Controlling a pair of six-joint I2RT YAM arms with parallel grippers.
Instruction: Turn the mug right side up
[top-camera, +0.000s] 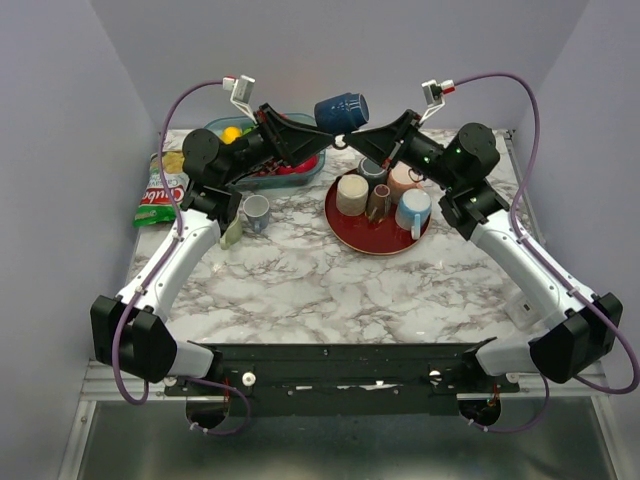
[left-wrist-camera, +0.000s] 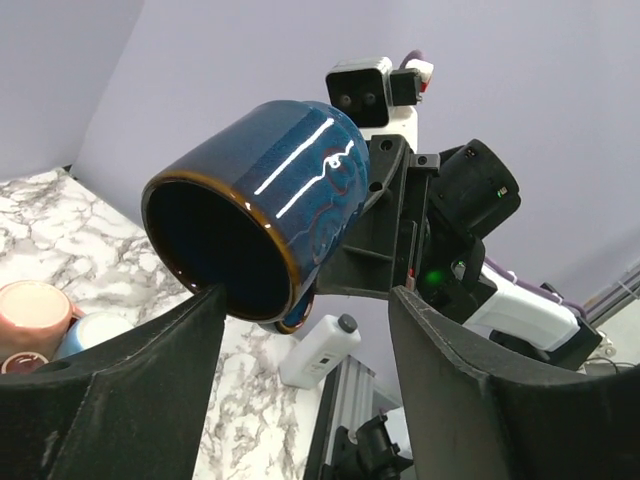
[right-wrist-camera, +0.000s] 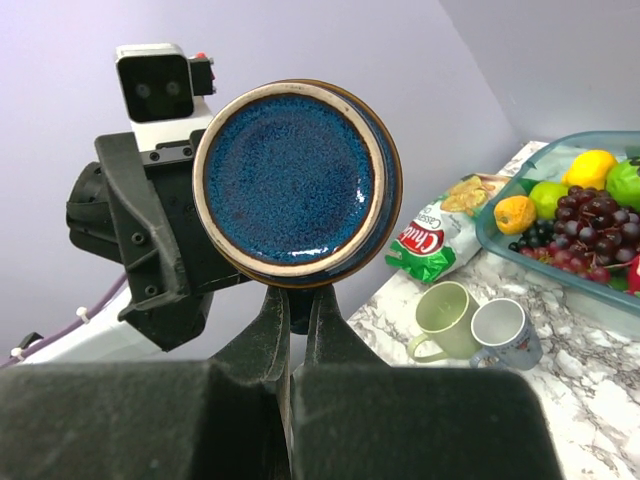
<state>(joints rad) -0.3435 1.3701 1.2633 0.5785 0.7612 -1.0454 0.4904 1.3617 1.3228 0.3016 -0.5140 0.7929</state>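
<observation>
The dark blue mug's base points toward my right gripper, so my left gripper should grab the mug's handle from the mug's open end to stand the mug up.
The dark blue glazed mug hangs on its side in the air above the back of the table. My right gripper is shut on its handle from below. In the right wrist view the mug's base faces the camera, with the gripper pinched together just under it. My left gripper is open next to the mug. In the left wrist view the mug's open mouth faces the camera, its rim just beyond the left fingertip. The left gripper holds nothing.
A red plate with several mugs sits right of centre. A teal tray of fruit stands at the back left, with a chips bag beside it. A white mug and a green mug lie near it. A white bottle lies at the right edge.
</observation>
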